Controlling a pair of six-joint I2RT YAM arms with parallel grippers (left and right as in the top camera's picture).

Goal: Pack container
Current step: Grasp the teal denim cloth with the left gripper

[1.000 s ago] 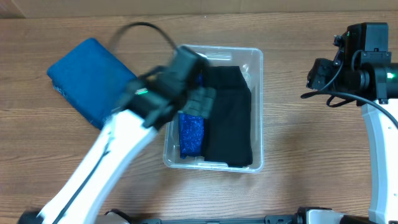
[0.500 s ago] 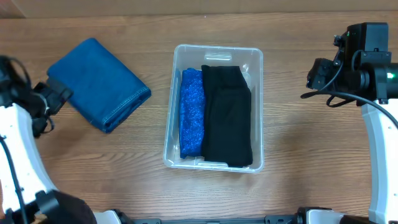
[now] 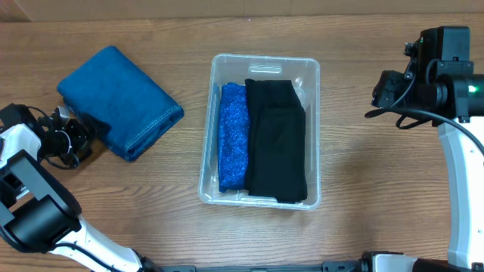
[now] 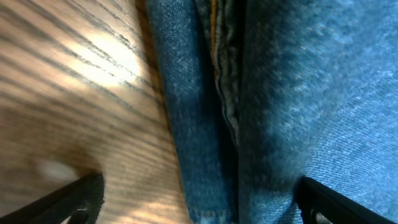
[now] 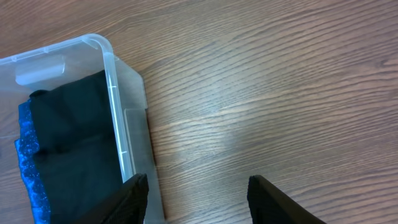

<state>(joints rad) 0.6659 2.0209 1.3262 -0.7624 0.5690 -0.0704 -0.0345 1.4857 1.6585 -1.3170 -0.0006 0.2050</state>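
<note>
I should now move in until the open fingers of my left gripper close firmly on the stacked folds (image 4: 239, 196), because they are on both sides of the blue denim's layered edge (image 4: 208, 168).
The clear plastic container (image 3: 265, 60) stands mid-table. Inside lie a folded sparkly blue cloth (image 3: 232, 147) on the left and a folded black cloth (image 3: 277, 143) on the right. A folded blue denim piece (image 3: 121, 102) lies on the table to the container's left. My left gripper (image 3: 85, 130) is low at the denim's near-left edge. In the left wrist view it is open (image 4: 199, 200), its fingers straddling the denim (image 4: 298, 93). My right gripper (image 3: 387, 91) is open and empty (image 5: 199, 199) above bare table, right of the container's corner (image 5: 112, 74).
The wooden table (image 3: 378, 174) runs to a far edge at the top of the overhead view. The right arm's white link (image 3: 465, 181) stands at the right edge. The black cloth (image 5: 68, 143) shows in the right wrist view.
My left arm has swung away from over the container to the far left, and its gripper has come down at the denim's edge. The right arm has not moved.
</note>
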